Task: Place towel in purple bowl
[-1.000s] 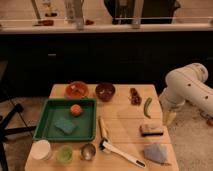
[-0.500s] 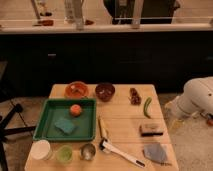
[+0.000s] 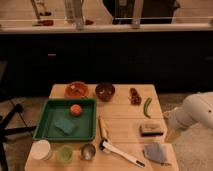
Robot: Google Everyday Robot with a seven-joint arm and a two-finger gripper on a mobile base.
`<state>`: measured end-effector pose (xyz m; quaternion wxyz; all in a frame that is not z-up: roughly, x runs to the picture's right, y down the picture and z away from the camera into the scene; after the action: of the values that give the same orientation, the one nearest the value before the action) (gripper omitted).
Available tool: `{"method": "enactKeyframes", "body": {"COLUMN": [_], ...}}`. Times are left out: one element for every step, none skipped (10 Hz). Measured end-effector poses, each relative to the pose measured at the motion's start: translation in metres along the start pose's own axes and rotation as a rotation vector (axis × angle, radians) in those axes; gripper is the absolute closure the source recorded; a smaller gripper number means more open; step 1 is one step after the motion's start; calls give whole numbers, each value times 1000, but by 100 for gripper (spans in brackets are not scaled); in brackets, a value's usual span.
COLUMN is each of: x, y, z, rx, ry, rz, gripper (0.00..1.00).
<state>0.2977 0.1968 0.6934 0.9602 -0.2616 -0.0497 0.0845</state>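
I expect the small towel (image 3: 157,153) to bunch into a short hanging heap when I lift it, because it lies loose with rumpled folds (image 3: 155,149).
The towel (image 3: 156,152) is a lumpy pale grey-blue cloth lying on the wooden table's front right corner. At the table's back middle stands the purple bowl (image 3: 105,91), dark inside. My white arm reaches in from the right edge of the view. Its gripper (image 3: 173,133) hangs just off the table's right side, above and to the right of the towel and far from the bowl. The gripper is open and holds nothing.
An orange bowl (image 3: 76,90) stands left of the purple one. A green tray (image 3: 47,122) holds an orange fruit (image 3: 75,109) and a teal sponge (image 3: 65,126). A green pepper (image 3: 147,107), a dark block (image 3: 151,130), a white-handled brush (image 3: 122,154) and three cups (image 3: 65,152) also lie on the table.
My arm has moved toward the front, along the table's right side, nearer the towel. Nothing on the table has moved.
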Motion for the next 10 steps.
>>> {"method": "enactKeyframes", "body": {"x": [-1,-1,-2,0,0,-2,-2,-1,-1,-3], "y": [5,11,18,22,22,21,22,22,22,23], "z": [5,9,14,15,15,15,15,15,15,17], "rx": [11,22,36,41,42,41,41,41,42,32], "ry": [7,11,2,1,0,-1,-1,-1,-1,-2], "rz": [-22,-45,-87,-102,-104,-107,-107,-105,-105,-108], "gripper": [20,20,20,20,20,20,20,20,20,20]}}
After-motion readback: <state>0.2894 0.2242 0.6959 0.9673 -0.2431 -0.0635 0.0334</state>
